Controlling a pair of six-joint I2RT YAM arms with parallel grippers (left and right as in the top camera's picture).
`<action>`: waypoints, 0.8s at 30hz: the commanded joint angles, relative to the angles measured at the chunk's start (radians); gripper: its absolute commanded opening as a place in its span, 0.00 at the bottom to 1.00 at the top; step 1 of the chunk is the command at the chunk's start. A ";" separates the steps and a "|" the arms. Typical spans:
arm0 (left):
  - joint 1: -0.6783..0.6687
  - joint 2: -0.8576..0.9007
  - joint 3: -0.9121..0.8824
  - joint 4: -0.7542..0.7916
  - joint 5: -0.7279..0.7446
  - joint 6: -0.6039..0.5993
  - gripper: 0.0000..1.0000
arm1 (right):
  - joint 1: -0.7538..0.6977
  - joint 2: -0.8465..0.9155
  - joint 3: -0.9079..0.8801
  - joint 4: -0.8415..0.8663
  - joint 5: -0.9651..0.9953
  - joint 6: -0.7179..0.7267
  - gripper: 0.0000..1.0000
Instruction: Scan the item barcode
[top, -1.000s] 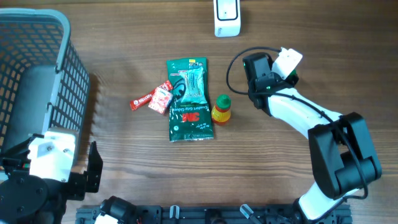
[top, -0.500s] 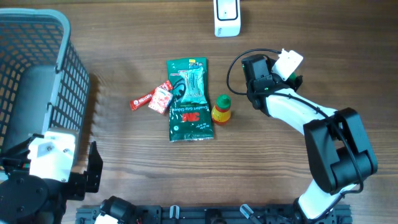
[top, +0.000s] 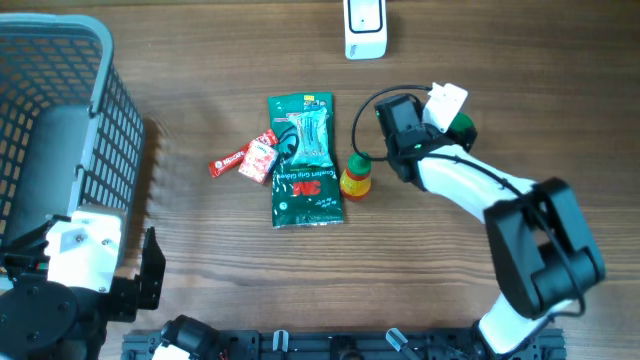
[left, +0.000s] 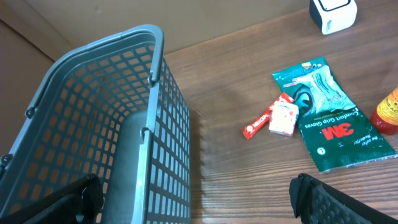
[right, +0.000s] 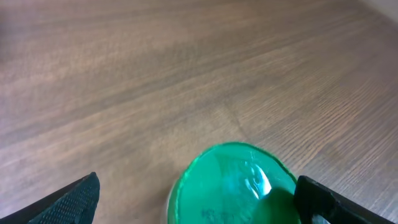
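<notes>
Next, my right gripper centres on the green-topped item, over its green top (right: 233, 186), before it closes. The item sits close to one finger of my open right gripper.
A round green-topped item (right: 233, 183) stands on the table between the spread fingers of my right gripper (right: 199, 202), which is open and not gripping it. From overhead only a green edge of this item (top: 462, 124) shows beside my right gripper (top: 452, 112), right of centre. The white scanner (top: 365, 30) stands at the table's far edge. My left gripper (left: 196, 199) is open and empty at the near left, its fingers (top: 150, 272) beside the basket.
A grey mesh basket (top: 60, 110) fills the left side (left: 149, 112). In the middle lie a green 3M packet (top: 305, 160), red sachets (top: 250, 158) and a small yellow bottle with a green cap (top: 356, 176). The right arm's black cable (top: 365, 115) loops above the bottle.
My right gripper has opened wider and shifted slightly left. The green item's edge now shows beside it in the overhead view. The left arm has not moved.
</notes>
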 joint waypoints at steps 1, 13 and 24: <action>0.008 0.005 0.002 0.000 0.015 -0.009 1.00 | -0.046 -0.129 0.056 -0.099 -0.257 -0.043 1.00; 0.008 0.005 0.002 0.000 0.015 -0.009 1.00 | -0.194 -0.333 0.143 -0.277 -0.695 -0.480 1.00; 0.008 0.005 0.002 0.000 0.016 -0.009 1.00 | -0.301 -0.233 0.148 -0.293 -0.770 -0.607 1.00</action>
